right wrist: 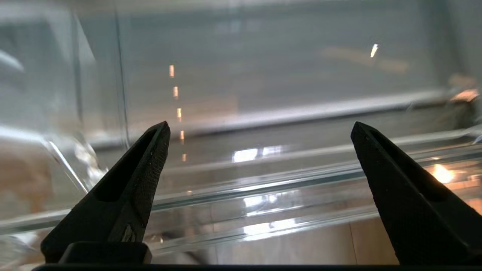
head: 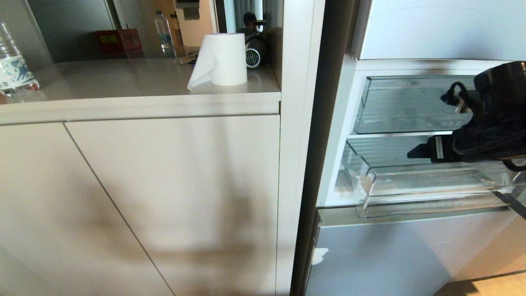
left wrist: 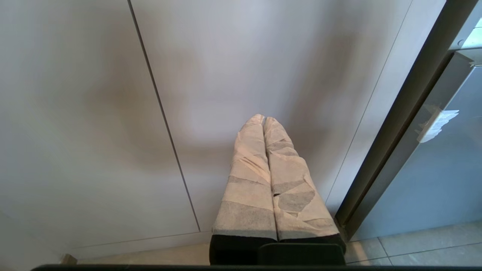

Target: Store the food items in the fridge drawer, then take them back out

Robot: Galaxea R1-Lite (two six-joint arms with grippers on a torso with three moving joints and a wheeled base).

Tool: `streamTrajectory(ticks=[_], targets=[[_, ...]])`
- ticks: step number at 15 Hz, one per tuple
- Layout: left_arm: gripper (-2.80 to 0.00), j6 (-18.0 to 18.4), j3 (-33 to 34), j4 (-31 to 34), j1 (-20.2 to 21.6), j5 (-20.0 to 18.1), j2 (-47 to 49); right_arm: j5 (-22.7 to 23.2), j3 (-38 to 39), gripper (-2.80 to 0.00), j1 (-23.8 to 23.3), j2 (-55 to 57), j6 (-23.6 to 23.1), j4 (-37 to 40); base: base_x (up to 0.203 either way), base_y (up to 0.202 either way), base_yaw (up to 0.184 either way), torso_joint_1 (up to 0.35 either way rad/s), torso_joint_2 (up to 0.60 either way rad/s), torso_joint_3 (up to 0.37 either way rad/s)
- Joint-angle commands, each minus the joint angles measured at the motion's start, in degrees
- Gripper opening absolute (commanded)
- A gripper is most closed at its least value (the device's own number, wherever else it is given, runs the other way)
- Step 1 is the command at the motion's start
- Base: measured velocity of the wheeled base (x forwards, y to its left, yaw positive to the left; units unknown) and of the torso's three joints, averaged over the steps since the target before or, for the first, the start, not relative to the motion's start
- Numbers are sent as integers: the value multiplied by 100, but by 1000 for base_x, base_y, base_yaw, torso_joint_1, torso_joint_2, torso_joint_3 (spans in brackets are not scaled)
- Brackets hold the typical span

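My gripper will slide the fridge drawer further straight out when it pulls, and the drawer will stay out, because the fridge drawer's side (head: 357,165) still runs back inside the fridge.
The fridge drawer (head: 431,193), a clear bin with a curled front lip, stands pulled out below an upper clear bin (head: 411,105). My black right arm (head: 493,119) reaches over it from the right. In the right wrist view my right gripper (right wrist: 260,126) is open wide, nothing between its black fingers (right wrist: 150,162), with the drawer's lip (right wrist: 263,184) just beyond the tips. No food items show in any view. My left gripper (left wrist: 263,119) is shut and empty, its taped fingers pressed together, parked low in front of a cabinet door.
A paper towel roll (head: 224,59) and a water bottle (head: 12,65) stand on the grey countertop (head: 123,82) left of the fridge. Cabinet doors (head: 164,197) fill the lower left. A pale-blue panel (head: 390,255) sits under the drawer.
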Motion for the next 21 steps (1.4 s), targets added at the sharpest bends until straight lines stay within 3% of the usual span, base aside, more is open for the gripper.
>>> streamTrajectory(ticks=[1,6,12,18,21], targets=[[-280,0,0,0,-2,1,-2,20,-144,0,-45,438,2,114,0,0,0,0,0,0],[-280,0,0,0,-2,1,-2,372,-155,0,-101,250,46,866,0,0,0,0,0,0],[-280,0,0,0,-2,1,-2,944,-73,0,-558,-369,63,1736,0,0,0,0,0,0],[-280,0,0,0,-2,1,-2,1039,257,0,-586,-675,81,1828,0,0,0,0,0,0],[-280,0,0,0,-2,1,-2,1283,221,0,-579,-789,146,1335,0,0,0,0,0,0]])
